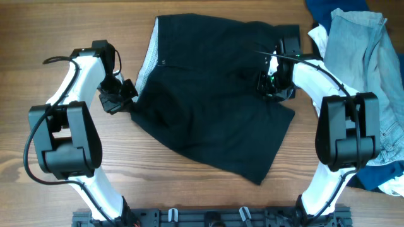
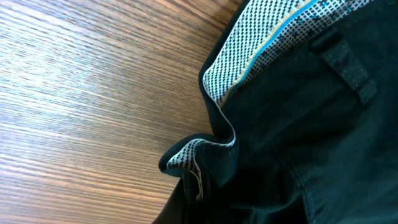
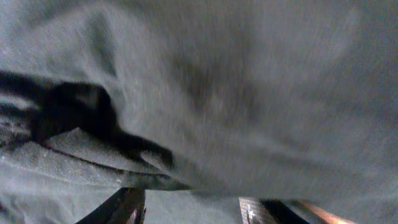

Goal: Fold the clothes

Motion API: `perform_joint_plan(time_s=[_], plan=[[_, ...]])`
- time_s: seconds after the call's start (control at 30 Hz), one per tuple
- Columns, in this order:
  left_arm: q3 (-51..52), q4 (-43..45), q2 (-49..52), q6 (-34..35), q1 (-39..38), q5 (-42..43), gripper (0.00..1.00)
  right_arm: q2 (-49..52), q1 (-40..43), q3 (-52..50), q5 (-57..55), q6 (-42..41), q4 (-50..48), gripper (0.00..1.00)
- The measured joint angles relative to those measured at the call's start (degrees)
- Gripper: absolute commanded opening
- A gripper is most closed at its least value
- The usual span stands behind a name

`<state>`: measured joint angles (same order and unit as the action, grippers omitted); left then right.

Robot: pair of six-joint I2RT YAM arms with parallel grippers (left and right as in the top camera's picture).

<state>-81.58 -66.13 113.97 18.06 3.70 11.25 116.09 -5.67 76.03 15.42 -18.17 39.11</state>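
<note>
My right gripper is resting where the legs meet (image 1: 255,77), and the near leg's bottom corner is free. My right gripper should take that corner (image 1: 257,179) before the fold.
The black shorts (image 1: 214,94) lie spread across the middle of the table, with the pale dotted waistband lining (image 1: 146,63) showing at their left edge. My left gripper (image 1: 121,98) is at the shorts' left corner below the waistband. In the left wrist view the lining (image 2: 261,50) and the black cloth (image 2: 298,137) bunch and pull down into the jaws, so it is shut on the shorts. My right gripper (image 1: 273,85) rests on the right side of the shorts. Its fingers (image 3: 193,211) stand apart with black cloth (image 3: 217,93) between and above them.
A light-blue denim garment (image 1: 356,50), a white garment (image 1: 319,38) and navy cloth (image 1: 328,9) are piled at the right edge, with more blue cloth (image 1: 385,180) lower right. Bare wooden table (image 1: 50,25) lies left of the shorts.
</note>
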Motion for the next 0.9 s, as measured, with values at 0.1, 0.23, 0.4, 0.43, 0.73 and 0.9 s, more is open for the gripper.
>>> perform_joint_plan(time_s=[0.1, 0.23, 0.4, 0.43, 0.73, 0.9], plan=[[0.0, 1.9, 0.0, 0.0, -0.1, 5.2, 0.04, 1.5, 0.0, 1.5, -2.8, 0.0, -7.7, 0.45], [0.0, 4.2, 0.0, -0.2, -2.6, 8.0, 0.04, 2.5, 0.0, 11.4, -3.7, 0.3, 8.0, 0.50], [0.1, 5.1, 0.0, -0.2, -3.3, 8.4, 0.04, -7.1, -0.1, 19.6, -3.7, 2.4, 30.4, 0.58], [0.1, 5.2, 0.0, -0.2, -3.3, 8.4, 0.04, -10.6, -0.5, 19.9, -3.9, 1.6, 35.0, 0.57], [0.2, 4.8, -3.7, 3.1, -3.3, -0.9, 0.04, -16.7, -18.2, 3.1, -6.7, -10.5, 40.8, 0.52], [0.2, 5.0, -6.8, 4.2, -3.3, -6.3, 0.04, -16.8, -23.8, -7.5, -6.9, -15.9, 34.3, 0.52]])
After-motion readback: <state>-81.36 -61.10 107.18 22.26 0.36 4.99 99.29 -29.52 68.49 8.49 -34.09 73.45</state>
